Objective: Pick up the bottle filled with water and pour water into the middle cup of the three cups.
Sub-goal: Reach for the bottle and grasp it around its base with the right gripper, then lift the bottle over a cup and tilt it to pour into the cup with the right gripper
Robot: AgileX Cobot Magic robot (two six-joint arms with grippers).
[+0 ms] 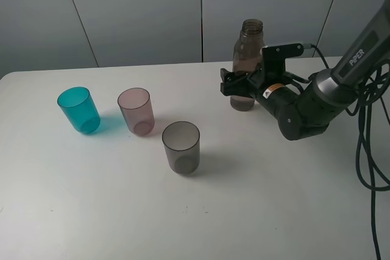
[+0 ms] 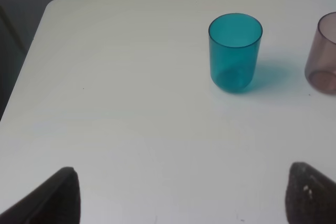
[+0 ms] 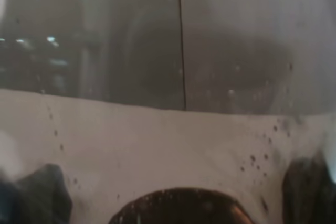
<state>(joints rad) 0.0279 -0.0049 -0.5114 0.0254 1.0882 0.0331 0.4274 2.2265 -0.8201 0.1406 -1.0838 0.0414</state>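
Note:
The bottle's neck [image 1: 252,27] is slimmer than the middle cup's opening [image 1: 134,98], so the water should fall inside the cup when I pour with the bottle's neck held just above the rim.
The smoky brown-grey bottle [image 1: 248,53] stands upright on the white table [image 1: 91,211] at the back right, its neck capless. My right gripper [image 1: 234,85] is around its lower half, one finger on each side. The right wrist view is filled by the bottle's wall [image 3: 178,77], so I cannot tell whether the jaws press on it. The three cups stand to the left: teal [image 1: 79,109], the pinkish-mauve middle cup [image 1: 136,111], and smoky grey [image 1: 181,147]. My left gripper [image 2: 184,198] is open and empty, high over the table in front of the teal cup [image 2: 234,52].
The right arm's cables [image 1: 368,144] hang down at the right edge. The table's left edge [image 2: 31,61] shows in the left wrist view. A grey panelled wall [image 1: 152,10] stands behind the table.

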